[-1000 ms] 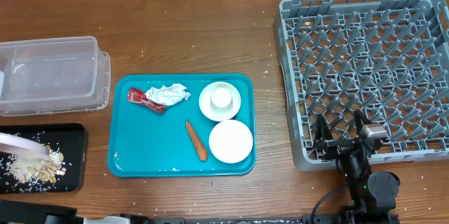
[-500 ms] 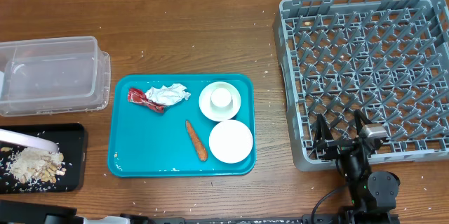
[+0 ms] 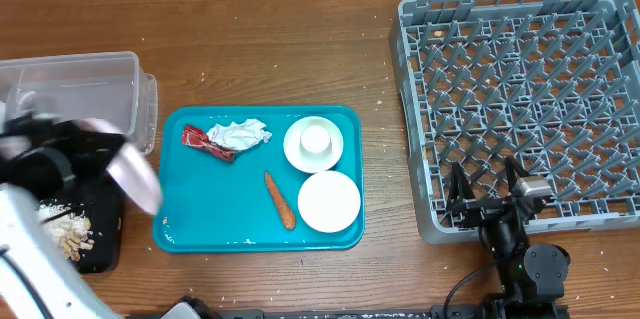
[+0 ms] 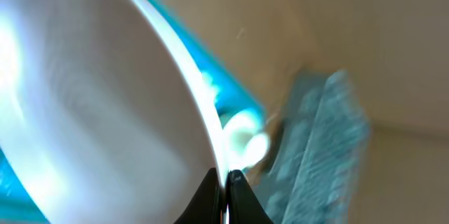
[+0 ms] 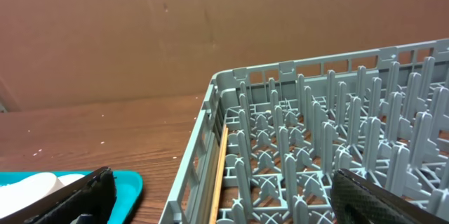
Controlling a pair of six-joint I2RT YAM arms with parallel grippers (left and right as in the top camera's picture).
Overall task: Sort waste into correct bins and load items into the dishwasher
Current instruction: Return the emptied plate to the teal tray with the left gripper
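Observation:
I keep my left gripper carrying the pale pink plate [image 3: 137, 180], which is empty, to the open spot on the teal tray beside the carrot until it rests there, then release.
My left gripper [image 3: 108, 157] is shut on the rim of the large pale pink plate [image 3: 137, 181], held tilted above the teal tray's left edge. In the left wrist view the plate [image 4: 105, 112] fills the left half of the frame, with the jaws [image 4: 226, 182] pinching its edge. Pale rice-like crumbs [image 3: 62, 235] lie in the black tray [image 3: 104, 221]. The clear tub [image 3: 75, 99] stands behind it. The foil wrapper [image 3: 225, 137], carrot [image 3: 281, 200], white cup [image 3: 315, 139] on a small dish [image 3: 296, 145] and white bowl [image 3: 329, 201] lie on the teal tray. My right gripper [image 3: 486, 185] [image 5: 221, 192] is open and empty at the grey dish rack's [image 3: 520, 89] front edge.
The teal tray [image 3: 200, 209] lies mid-table between the bins and the rack. The rack [image 5: 316, 140] holds only a thin wooden stick besides its upright pegs. Loose crumbs dot the wooden table. The left arm covers part of the black tray and the clear tub's front.
The left arm has swung into view, carrying the plate up and right from over the black tray to the teal tray's left edge. The crumbs stay in the black tray. The right arm is still.

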